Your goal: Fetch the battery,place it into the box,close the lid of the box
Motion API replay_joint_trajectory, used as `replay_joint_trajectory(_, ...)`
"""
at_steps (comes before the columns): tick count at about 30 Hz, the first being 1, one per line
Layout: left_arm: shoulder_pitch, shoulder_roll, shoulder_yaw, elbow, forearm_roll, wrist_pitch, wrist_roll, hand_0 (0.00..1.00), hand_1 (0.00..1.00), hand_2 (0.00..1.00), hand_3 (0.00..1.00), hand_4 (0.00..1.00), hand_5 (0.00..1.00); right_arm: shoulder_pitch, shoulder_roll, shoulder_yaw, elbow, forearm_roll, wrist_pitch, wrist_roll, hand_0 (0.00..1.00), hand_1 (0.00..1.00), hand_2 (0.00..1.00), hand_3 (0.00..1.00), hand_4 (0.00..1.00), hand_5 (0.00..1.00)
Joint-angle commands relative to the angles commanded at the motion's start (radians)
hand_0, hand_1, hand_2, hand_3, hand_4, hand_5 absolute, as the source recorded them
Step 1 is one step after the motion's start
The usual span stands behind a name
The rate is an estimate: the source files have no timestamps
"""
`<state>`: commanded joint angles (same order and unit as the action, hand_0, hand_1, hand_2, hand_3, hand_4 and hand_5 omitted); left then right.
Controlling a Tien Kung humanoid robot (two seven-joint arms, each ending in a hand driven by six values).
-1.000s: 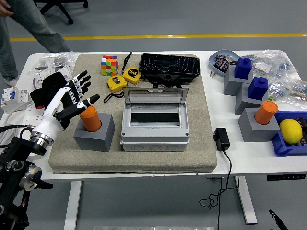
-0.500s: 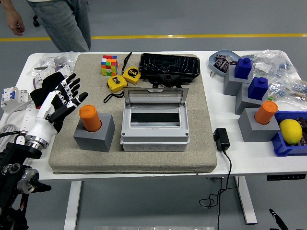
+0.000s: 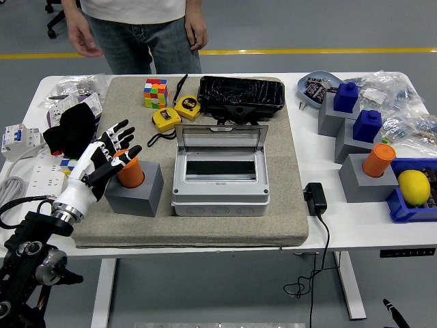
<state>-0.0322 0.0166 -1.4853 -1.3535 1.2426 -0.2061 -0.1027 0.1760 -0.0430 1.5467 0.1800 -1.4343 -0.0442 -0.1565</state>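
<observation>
The orange battery's lower end [image 3: 131,171] sits down in the grey block [image 3: 134,186], so I expect the battery to come out and reveal a round hollow when I raise it.
An orange cylindrical battery [image 3: 130,171] stands upright in a grey block [image 3: 136,193] on the left of the beige mat. My left hand [image 3: 113,152] comes in from the lower left, its white and black fingers [image 3: 121,131] spread open just left of the battery's top, holding nothing. The grey box [image 3: 220,190] sits in the mat's middle with its clear lid [image 3: 220,140] standing open at the back. A second orange battery [image 3: 379,160] stands in a grey block at the right.
A person stands at the far side, hands [image 3: 85,44] hanging free. Behind the box lie a black case [image 3: 240,94], two yellow tape measures [image 3: 166,119] and a colour cube [image 3: 155,93]. Blue pieces [image 3: 346,97] on grey blocks, a lemon [image 3: 414,186] and a black adapter [image 3: 315,198] are right.
My left hand has swung back right and down, close to the orange battery's top, still open. The person has walked from the far left to the left half of the table's far side.
</observation>
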Motion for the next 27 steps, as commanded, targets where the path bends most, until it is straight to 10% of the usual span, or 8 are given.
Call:
replay_joint_trajectory(12, -0.008, 0.002, 0.025, 0.005, 0.012, 0.009, -0.001, 0.949, 0.892, 0.866, 0.867, 0.998, 0.328, -0.002, -0.002, 0.003, 0.000, -0.008, 0.000, -0.004, 0.776, 0.701, 0.720, 0.767, 0.998, 0.998)
replay_joint_trajectory(22, -0.010, 0.004, 0.036, 0.000, 0.070, 0.007, 0.008, 0.935, 0.906, 0.882, 0.866, 0.998, 0.101, -0.004, -0.003, 0.002, 0.000, -0.009, 0.001, -0.003, 0.776, 0.701, 0.720, 0.767, 0.998, 0.998)
replay_joint_trajectory(27, -0.012, 0.004, 0.045, -0.004, 0.078, 0.094, -0.015, 0.865, 0.843, 0.791, 0.848, 0.998, 0.004, -0.004, -0.004, 0.002, 0.000, -0.008, 0.001, -0.004, 0.776, 0.701, 0.720, 0.767, 0.998, 0.998)
